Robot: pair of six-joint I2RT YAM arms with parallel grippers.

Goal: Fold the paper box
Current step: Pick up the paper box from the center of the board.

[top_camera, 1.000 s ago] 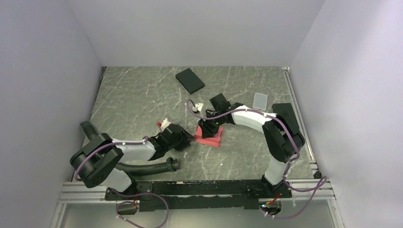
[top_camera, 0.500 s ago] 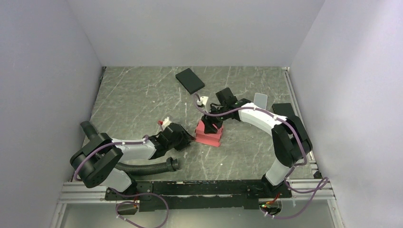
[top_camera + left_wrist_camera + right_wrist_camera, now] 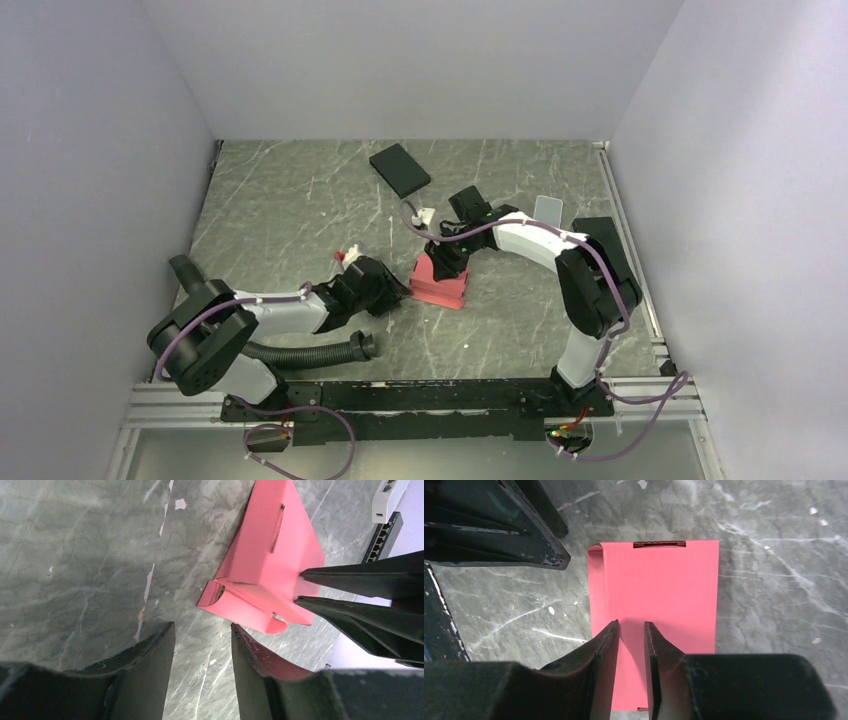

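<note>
The slit (image 3: 278, 528) along the paper box's edge is gaping, so the robot's left gripper should close and press at the slit while its right gripper braces the opposite edge (image 3: 466, 281).
The paper box (image 3: 441, 285) is pinkish-red and stands partly folded up on the marble table, with a small flap curled up at one corner (image 3: 272, 626). My right gripper (image 3: 630, 625) hangs over the box's top face (image 3: 664, 580), its jaws a narrow gap apart with only the red face showing between them. In the left wrist view its fingertips (image 3: 302, 573) rest at the box's far edge. My left gripper (image 3: 200, 632) is open just left of the box (image 3: 270, 565), low over bare table and holding nothing.
A black flat box (image 3: 400, 170) lies at the back. A tiny red-and-white camera mount sits on the left wrist. A small white box with ports lies at the right. A corrugated hose (image 3: 300, 354) runs along the left arm. Walls close three sides.
The right wrist has pulled back from its place a second ago and now sits over the box's far end. The left arm has not moved.
</note>
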